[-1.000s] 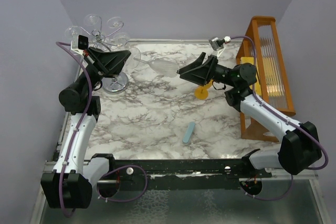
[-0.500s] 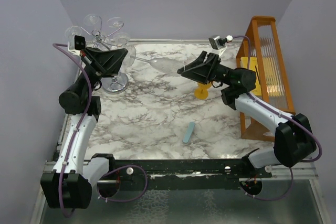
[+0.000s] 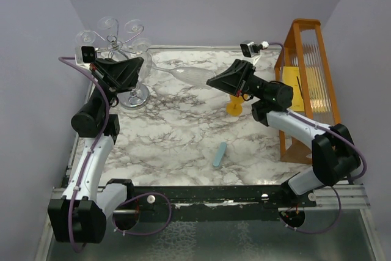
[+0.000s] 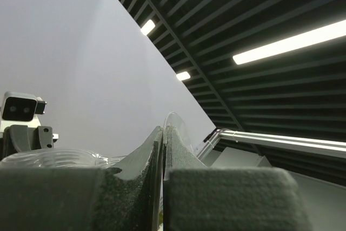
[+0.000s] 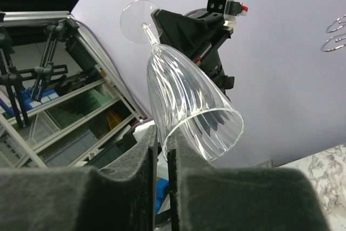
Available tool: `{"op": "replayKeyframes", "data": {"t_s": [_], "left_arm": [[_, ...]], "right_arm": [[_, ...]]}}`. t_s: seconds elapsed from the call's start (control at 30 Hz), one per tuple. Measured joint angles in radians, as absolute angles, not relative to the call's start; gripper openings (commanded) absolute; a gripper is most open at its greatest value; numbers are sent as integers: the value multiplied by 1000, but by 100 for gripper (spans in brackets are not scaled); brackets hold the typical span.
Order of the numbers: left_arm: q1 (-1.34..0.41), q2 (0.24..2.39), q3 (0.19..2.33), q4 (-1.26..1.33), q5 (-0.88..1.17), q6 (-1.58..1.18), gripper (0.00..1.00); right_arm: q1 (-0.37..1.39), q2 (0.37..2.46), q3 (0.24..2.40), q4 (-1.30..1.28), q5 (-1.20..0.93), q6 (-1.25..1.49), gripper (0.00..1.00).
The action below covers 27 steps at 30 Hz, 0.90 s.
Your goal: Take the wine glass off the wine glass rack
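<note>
Next, my right gripper takes over the wine glass by its rim and stands it upright beside the yellow piece [image 3: 247,114], as my left gripper is holding the wine glass's foot [image 3: 148,63].
A clear ribbed wine glass [image 3: 188,75] hangs on its side in the air between my two grippers, right of the wine glass rack [image 3: 135,95]. My left gripper [image 3: 148,68] is shut on the glass's round foot [image 4: 179,125], whose edge shows above the closed left gripper [image 4: 163,131]. My right gripper [image 3: 211,80] is shut on the bowl's rim. In the right wrist view the wine glass [image 5: 186,104] rises from my right gripper [image 5: 162,133] towards its foot [image 5: 137,20]. The wall of the bowl is pinched between the pads.
Other clear glasses [image 3: 110,25] hang from the silvery rack's curled arms [image 3: 116,42]. A tall orange wooden slatted rack [image 3: 307,35] stands at the right edge. A yellow goblet stands [image 3: 234,107] and a light blue bar [image 3: 220,154] lies on the marble tabletop [image 3: 177,132].
My right gripper has closed from wide open onto the rim of the bowl. The left gripper has drawn back a little to the left, still on the foot.
</note>
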<state>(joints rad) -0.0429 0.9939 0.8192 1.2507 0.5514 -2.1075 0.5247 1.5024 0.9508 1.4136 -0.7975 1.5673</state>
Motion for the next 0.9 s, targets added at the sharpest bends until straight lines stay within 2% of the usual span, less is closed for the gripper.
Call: {"op": "replayKeyframes", "data": {"t_s": [0.17,0.37,0.43,0.57,0.67,0.8,0.9], "left_arm": [[-41,994,812,1251,528,-2104,34],[-42,955,787,1217,526,-2102,54],[-41,920,763,1189,521,-2101,64],[-42,832,721,1084,515,-2097,78],[-42,760,699,989,510,-2073,92],[-42,676,665,856,501,-2019,98],[-42,632,650,754,490,-1970,98]], "right_arm": [[527,1520,977,1423,-786,1601,1],[533,1518,977,1423,-774,1596,1],[533,1510,974,1422,-772,1582,1],[533,1468,948,1413,-757,1530,1],[533,1405,918,1380,-744,1468,1],[532,1274,880,1255,-711,1351,1],[532,1167,878,1097,-656,1246,1]]}}
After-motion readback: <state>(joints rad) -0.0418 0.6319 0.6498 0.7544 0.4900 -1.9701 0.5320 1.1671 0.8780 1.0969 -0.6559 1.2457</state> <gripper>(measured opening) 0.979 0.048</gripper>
